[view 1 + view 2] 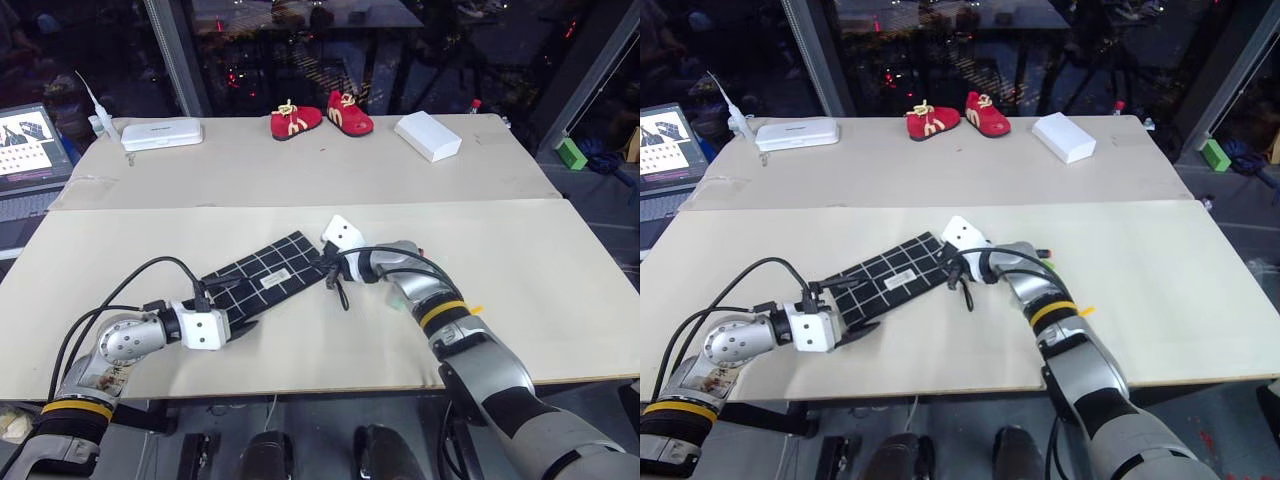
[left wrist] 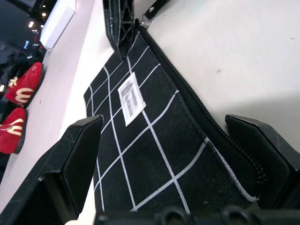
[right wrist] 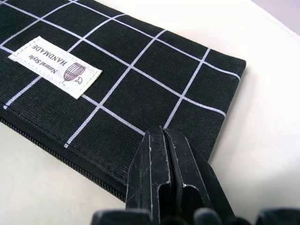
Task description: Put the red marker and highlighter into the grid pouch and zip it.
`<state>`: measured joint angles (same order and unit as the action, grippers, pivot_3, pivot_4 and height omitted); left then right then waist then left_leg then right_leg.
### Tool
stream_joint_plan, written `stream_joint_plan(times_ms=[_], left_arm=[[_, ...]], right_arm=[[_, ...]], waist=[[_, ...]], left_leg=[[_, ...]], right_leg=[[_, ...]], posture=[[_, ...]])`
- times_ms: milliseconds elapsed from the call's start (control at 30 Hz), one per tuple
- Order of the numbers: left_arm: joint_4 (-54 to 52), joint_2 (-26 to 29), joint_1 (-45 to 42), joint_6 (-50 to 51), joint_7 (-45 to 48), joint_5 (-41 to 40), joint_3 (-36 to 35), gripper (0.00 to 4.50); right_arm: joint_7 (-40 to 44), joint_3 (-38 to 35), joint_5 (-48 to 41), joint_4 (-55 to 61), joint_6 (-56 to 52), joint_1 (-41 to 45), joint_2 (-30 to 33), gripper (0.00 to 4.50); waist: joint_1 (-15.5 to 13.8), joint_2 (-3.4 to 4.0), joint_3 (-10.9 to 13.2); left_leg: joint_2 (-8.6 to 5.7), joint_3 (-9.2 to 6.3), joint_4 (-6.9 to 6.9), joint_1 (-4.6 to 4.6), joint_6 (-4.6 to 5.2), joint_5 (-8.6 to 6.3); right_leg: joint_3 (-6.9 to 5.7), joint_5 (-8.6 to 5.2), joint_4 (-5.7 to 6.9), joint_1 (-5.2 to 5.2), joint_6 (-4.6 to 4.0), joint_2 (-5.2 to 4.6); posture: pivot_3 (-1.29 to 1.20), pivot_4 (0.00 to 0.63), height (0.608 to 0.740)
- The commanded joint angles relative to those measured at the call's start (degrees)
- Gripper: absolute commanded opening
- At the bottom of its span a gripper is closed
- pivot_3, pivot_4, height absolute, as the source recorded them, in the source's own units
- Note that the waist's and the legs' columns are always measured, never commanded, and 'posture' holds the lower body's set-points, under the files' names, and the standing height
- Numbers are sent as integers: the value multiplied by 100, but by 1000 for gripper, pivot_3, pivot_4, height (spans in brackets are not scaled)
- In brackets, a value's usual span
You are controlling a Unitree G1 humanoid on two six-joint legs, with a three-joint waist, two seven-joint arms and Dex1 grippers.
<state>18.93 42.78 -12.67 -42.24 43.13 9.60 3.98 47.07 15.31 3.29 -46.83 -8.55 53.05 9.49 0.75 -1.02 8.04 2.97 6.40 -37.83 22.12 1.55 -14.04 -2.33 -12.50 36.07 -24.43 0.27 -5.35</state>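
Observation:
I am pressing the grid pouch's corner point(image 1: 314, 264) with my right gripper, off the cord pull point(image 1: 343, 296), so I need to clamp the other end with my left gripper while my right gripper takes the pull.
The grid pouch point(image 1: 265, 275) lies flat and slanted on the near table, label up, with its zipper edge point(image 2: 206, 136) toward me. My left gripper point(image 1: 238, 308) is open at the pouch's near left end, one finger point(image 2: 77, 154) on each side of it. My right gripper point(image 1: 325, 265) is shut, its tips point(image 3: 161, 136) resting on the pouch's far right corner by the zipper. The black cord pull point(image 1: 340, 292) lies loose on the table just below it. The red marker and the highlighter are mostly hidden behind my right arm.
On the far table stand a pair of small red shoes point(image 1: 322, 115), a white box point(image 1: 428, 135) and a white case point(image 1: 162, 133). A screen point(image 1: 25, 145) sits at the far left. A seam runs between the two tabletops.

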Motion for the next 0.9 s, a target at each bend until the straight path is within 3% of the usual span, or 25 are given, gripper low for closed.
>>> stream_joint_plan(times_ms=[33, 400, 600, 733, 900], left_arm=[[186, -21, -145, 74, 134, -192, 142, 3994], [344, 10, -289, 290, 901, -1041, 237, 121], [274, -70, -344, 522, 973, -1260, 154, 52], [118, -87, -303, 758, 915, -1278, 132, 0], [-461, -235, -45, 1482, 651, -1531, -86, 0]], right_arm=[[-46, -125, 6, 4, -53, 50, 93, 0], [-38, -213, -22, 150, -146, -37, 203, 0], [53, -266, -106, 306, -217, -98, 221, 0], [359, -459, -431, 735, -716, -156, 262, 1019], [904, -1284, -1714, 2102, -2509, 49, 536, 2719]], waist=[[5, 0, 0], [29, 0, 0], [27, 0, 0], [26, -1, 0], [26, -1, 1]], left_leg=[[0, 0, 0, 1, 0, 0], [-1, 1, 0, 19, 1, -1], [-1, 1, 0, 20, 1, -1], [-1, -2, 0, 23, 1, -1], [3, -8, 0, 42, 2, -1]], right_leg=[[0, 0, 0, 0, 0, 0], [-1, 0, -4, -17, 0, 4], [-1, 0, -6, -17, 0, 5], [-2, 0, -9, -17, 1, 5], [1, 2, -5, -39, 3, 3]], posture=[[0, 150, 740], [0, 150, 740], [0, 150, 740], [0, 150, 740], [0, 150, 740]])
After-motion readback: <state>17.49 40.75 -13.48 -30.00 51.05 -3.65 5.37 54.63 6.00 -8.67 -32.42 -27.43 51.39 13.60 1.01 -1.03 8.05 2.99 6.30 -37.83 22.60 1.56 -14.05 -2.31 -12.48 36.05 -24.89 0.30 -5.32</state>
